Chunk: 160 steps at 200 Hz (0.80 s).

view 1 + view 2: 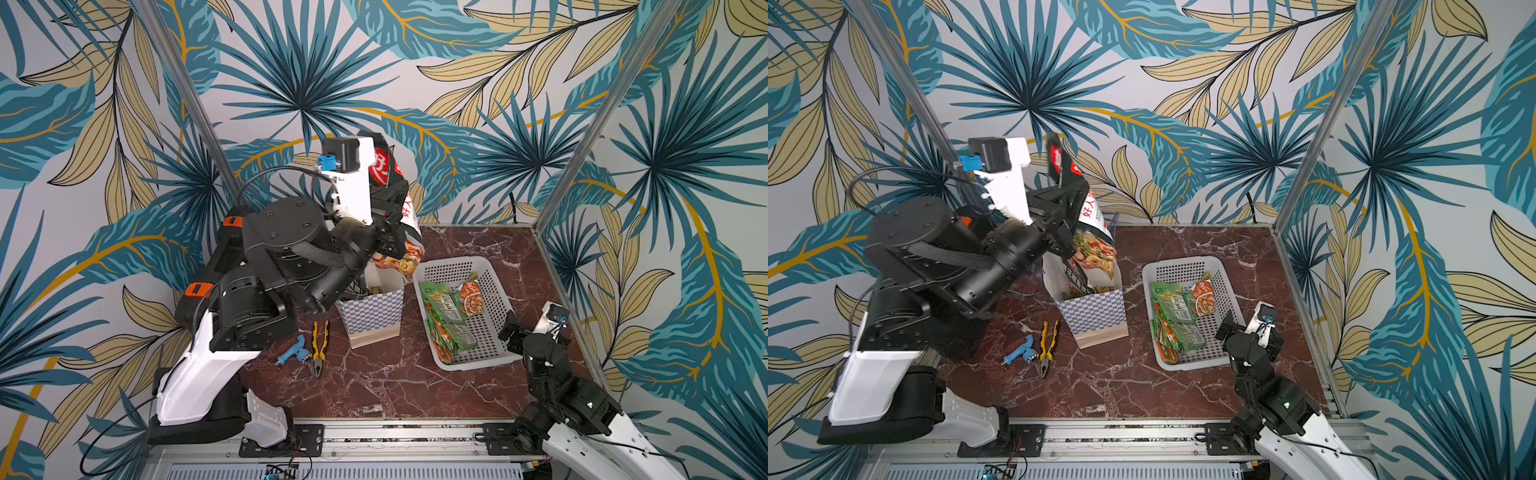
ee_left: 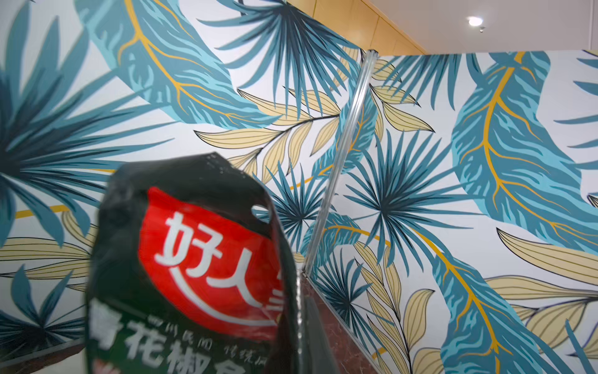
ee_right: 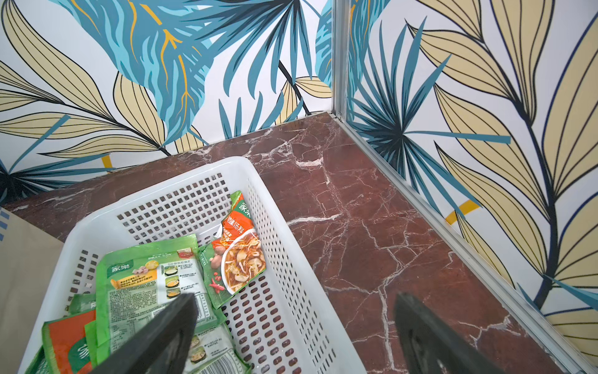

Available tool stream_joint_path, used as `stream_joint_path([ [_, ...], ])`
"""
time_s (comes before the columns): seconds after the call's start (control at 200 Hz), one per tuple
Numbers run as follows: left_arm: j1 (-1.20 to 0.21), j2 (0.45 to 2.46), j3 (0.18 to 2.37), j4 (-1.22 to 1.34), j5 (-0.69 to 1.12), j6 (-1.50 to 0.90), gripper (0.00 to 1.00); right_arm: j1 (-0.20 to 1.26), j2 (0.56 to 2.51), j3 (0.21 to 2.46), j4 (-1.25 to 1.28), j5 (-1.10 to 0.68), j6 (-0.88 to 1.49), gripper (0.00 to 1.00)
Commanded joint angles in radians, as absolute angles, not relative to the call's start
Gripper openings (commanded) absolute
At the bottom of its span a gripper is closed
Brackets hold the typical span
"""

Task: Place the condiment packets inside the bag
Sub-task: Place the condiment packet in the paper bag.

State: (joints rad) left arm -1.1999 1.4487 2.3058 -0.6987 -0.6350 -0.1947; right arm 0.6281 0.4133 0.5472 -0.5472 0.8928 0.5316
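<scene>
My left gripper keeps lowering the dark packet, which hangs upright with its lower end (image 1: 1094, 257) over the bag's opening (image 1: 1098, 278), until the packet sits inside the bag.
My left gripper (image 1: 1077, 203) is shut on a large dark green-black condiment packet (image 1: 1094, 241) with a red logo, gripping it about midway along one edge. The packet stands upright, and its lower end hangs above the mouth of the cream bag (image 1: 1096, 311) with the blue checkered band. The red logo shows in the lower left of the left wrist view, on the packet (image 2: 194, 275). Several smaller green-orange packets (image 1: 449, 316) (image 3: 152, 291) lie in the white basket. My right gripper (image 3: 296, 323) (image 1: 510, 328) is open and empty, astride the basket's wall near its front right corner.
The white perforated basket (image 1: 446, 262) (image 3: 200, 162) sits right of the bag. Yellow-handled pliers (image 1: 320, 345) and a blue plastic fitting (image 1: 293, 351) lie on the marble table left of the bag. Leaf-patterned walls with aluminium posts close in the back and right.
</scene>
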Motion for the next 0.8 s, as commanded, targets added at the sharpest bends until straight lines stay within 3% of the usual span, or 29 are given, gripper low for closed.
stream_joint_path([
  [0.0, -1.200, 1.386, 2.217, -0.573, -0.772, -0.109, 0.00, 0.624, 0.421, 0.525, -0.526, 0.903, 0.537, 0.99],
  [0.255, -1.162, 1.346, 2.057, -0.528, -0.844, -0.089, 0.00, 0.626, 0.437, 0.522, -0.520, 0.899, 0.534, 1.00],
  [0.796, -0.797, 1.457, 1.982, -0.709, -0.386, -0.329, 0.00, 0.625, 0.454, 0.523, -0.512, 0.893, 0.531, 0.99],
])
